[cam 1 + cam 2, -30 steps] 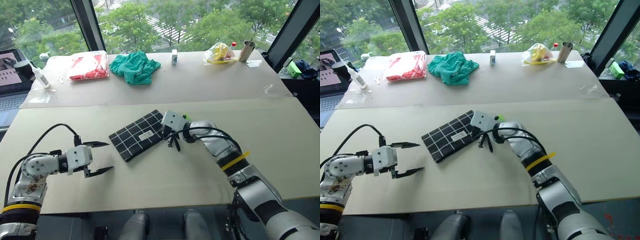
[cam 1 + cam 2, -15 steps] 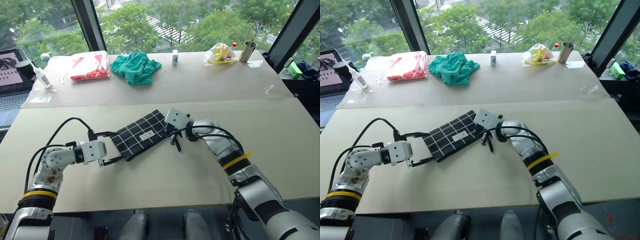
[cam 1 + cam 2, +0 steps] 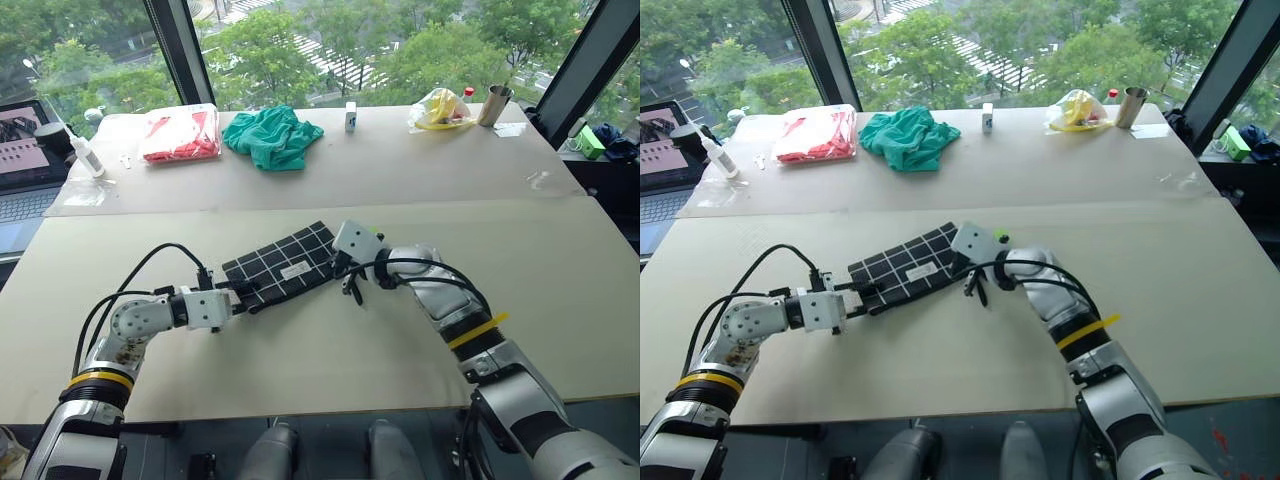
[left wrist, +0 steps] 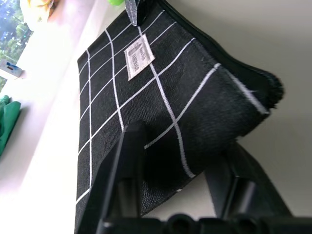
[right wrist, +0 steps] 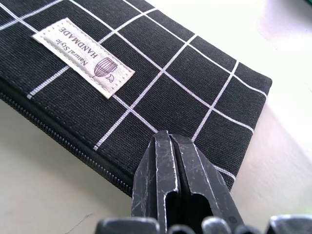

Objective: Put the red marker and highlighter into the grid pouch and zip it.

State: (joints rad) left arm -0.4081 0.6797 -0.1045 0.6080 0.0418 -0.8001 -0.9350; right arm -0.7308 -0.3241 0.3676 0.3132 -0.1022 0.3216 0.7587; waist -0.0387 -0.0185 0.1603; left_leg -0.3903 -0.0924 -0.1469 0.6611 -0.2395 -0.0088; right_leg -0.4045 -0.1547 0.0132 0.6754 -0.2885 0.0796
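Observation:
My right gripper presses the grid pouch flat beside its zipper (image 5: 62,144) and my left gripper's fingers are around its left end, so my right gripper should next move away to the right while my left gripper raises the pouch.
The grid pouch (image 3: 285,268) lies flat on the near table, black with white lines and a white label (image 5: 84,56). Its zipper edge (image 5: 58,134) looks closed where it shows. My left gripper (image 3: 246,292) is shut on the pouch's left end, with one finger (image 4: 127,170) on top of the fabric and the other (image 4: 239,183) below it. My right gripper (image 5: 163,136) is shut and empty, its tips resting on the pouch's right end. A bit of light green (image 3: 1002,237) shows by the right wrist. I cannot tell whether it is the highlighter. The red marker is out of view.
On the far table lie a red-and-white bag (image 3: 178,133), a green cloth (image 3: 272,136), a small white box (image 3: 349,114), a yellow bag (image 3: 437,106) and a metal cup (image 3: 492,103). A laptop (image 3: 25,150) and a white bottle (image 3: 85,156) stand at the far left.
My left gripper has moved right to the pouch's left end and partly closed its wide-open fingers around it. The right gripper has stayed shut at the pouch's right end.

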